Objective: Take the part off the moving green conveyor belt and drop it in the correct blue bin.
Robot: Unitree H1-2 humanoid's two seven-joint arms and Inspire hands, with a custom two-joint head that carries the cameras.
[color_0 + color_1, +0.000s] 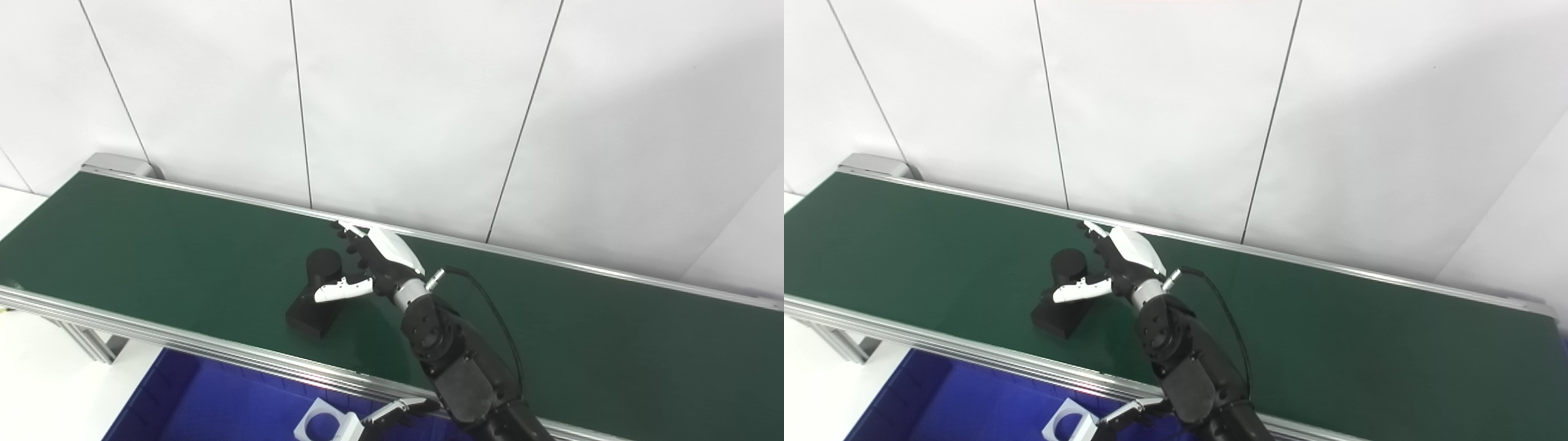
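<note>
The upright cylinder [323, 266] joins the block base [312, 316] in one black shape, so I expect the block base to stick out and come along when I pick the cylinder up.
A black part [306, 313], a block base with an upright cylinder on it, lies on the green conveyor belt [153, 245] near its front rail. My right hand [376, 263] reaches over the belt and is open just right of the part. Its fingers spread behind the cylinder and its white thumb lies across the front of the base, so the part sits between them. It has no closed grip on the part. My left hand [395, 413] shows only partly at the bottom edge, its fingers curled beside a white part [318, 424].
A blue bin [202, 398] stands below the belt's front rail at the bottom left, with the white ring-shaped part in it. A white panelled wall runs right behind the belt. The belt's left end roller [116, 164] is at the upper left.
</note>
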